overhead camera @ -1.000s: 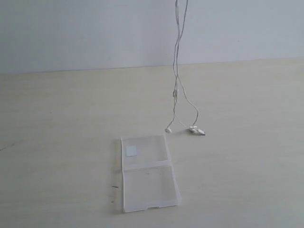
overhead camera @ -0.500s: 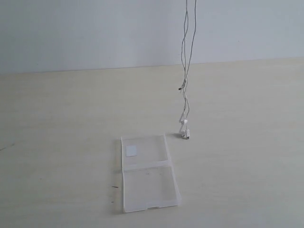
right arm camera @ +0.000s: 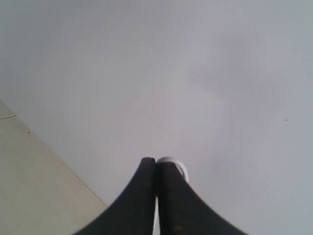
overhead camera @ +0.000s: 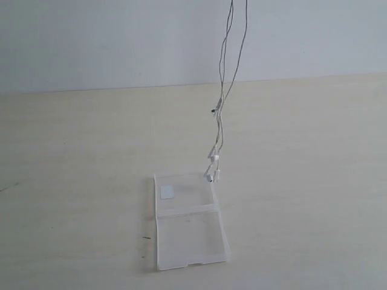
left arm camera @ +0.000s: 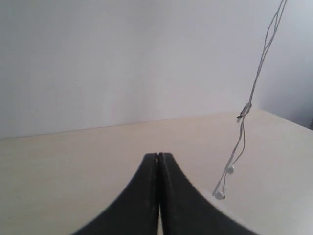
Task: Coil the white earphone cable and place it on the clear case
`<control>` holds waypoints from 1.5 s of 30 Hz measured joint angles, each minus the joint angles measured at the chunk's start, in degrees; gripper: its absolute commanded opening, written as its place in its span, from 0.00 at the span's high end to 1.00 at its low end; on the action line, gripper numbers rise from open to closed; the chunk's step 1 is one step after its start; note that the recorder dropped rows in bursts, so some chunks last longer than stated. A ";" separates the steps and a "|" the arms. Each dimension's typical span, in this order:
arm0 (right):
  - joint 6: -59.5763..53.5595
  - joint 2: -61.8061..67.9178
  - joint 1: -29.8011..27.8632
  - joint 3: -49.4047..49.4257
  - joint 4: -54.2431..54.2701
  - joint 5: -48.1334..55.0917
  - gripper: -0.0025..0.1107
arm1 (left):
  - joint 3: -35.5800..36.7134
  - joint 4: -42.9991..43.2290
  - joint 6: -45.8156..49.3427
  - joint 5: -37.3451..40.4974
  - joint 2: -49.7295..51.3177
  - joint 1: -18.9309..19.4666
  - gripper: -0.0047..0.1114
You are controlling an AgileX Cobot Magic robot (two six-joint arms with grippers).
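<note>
The white earphone cable's strands (overhead camera: 222, 60) hang together from my right gripper. My left gripper should keep going toward the part (overhead camera: 222, 90) above the earbuds and close there.
The white earphone cable (overhead camera: 221, 109) hangs straight down from above the exterior view's top edge. Its two earbuds (overhead camera: 213, 174) dangle at the far right corner of the clear case (overhead camera: 187, 220), which lies open and flat on the table, white sticker (overhead camera: 167, 192) on its far half. In the left wrist view the cable (left arm camera: 254, 93) hangs well off to one side of my left gripper (left arm camera: 158, 155), which is shut on nothing. My right gripper (right arm camera: 156, 160) is shut, a loop of white cable (right arm camera: 177, 166) bulging beside its fingertips. Neither gripper shows in the exterior view.
The pale wooden table (overhead camera: 314, 181) runs back to a plain grey-white wall (overhead camera: 109, 42). A small dark mark (overhead camera: 146, 237) lies just left of the case.
The hanging cable has been lifted off the table and swung left. Its earbuds went from the table right of the case to the case's far right corner.
</note>
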 measured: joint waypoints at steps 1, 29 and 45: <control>0.00 0.00 0.00 0.00 0.00 0.00 0.98 | 0.00 -0.37 0.00 -0.23 0.00 0.00 0.96; 0.69 0.00 0.00 0.00 1.89 -6.50 0.98 | -21.65 7.59 2.72 -21.06 41.78 -8.66 0.96; 0.69 0.00 0.00 0.00 -0.72 -6.06 0.98 | -44.59 2.62 6.81 -13.29 65.71 -25.74 0.33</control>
